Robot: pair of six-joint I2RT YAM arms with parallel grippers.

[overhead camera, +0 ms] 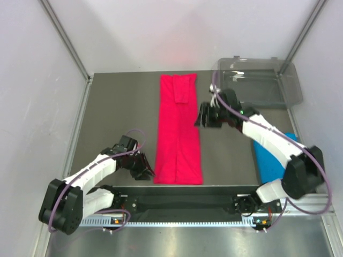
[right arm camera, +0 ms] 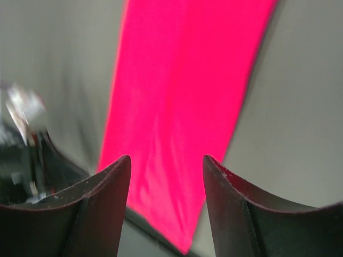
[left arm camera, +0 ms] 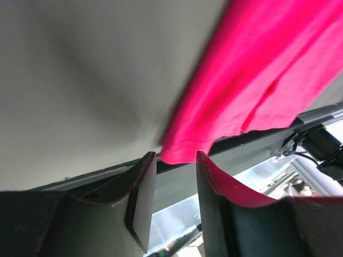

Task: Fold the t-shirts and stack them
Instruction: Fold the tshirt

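Note:
I keep moving my right gripper to the free, flat near corner (overhead camera: pixel 200 181) and close it there, as my left gripper is at one near corner of the crimson-pink t-shirt (overhead camera: pixel 157 180).
The crimson-pink t-shirt (overhead camera: pixel 178 131) lies flat on the table, folded into a long narrow strip running from far to near. My left gripper (overhead camera: pixel 148 172) is open just left of its near left corner (left arm camera: pixel 185 149), nothing between the fingers. My right gripper (overhead camera: pixel 199 115) is open beside the strip's far right edge, empty, with the pink cloth (right arm camera: pixel 177 101) below and ahead of it. The sky blue t-shirt (overhead camera: pixel 270 158) lies at the right, mostly hidden under my right arm.
A clear grey plastic tray (overhead camera: pixel 257 81) stands at the back right corner. A dark rail (overhead camera: pixel 182 201) runs along the near table edge between the arm bases. White walls close the left, back and right sides.

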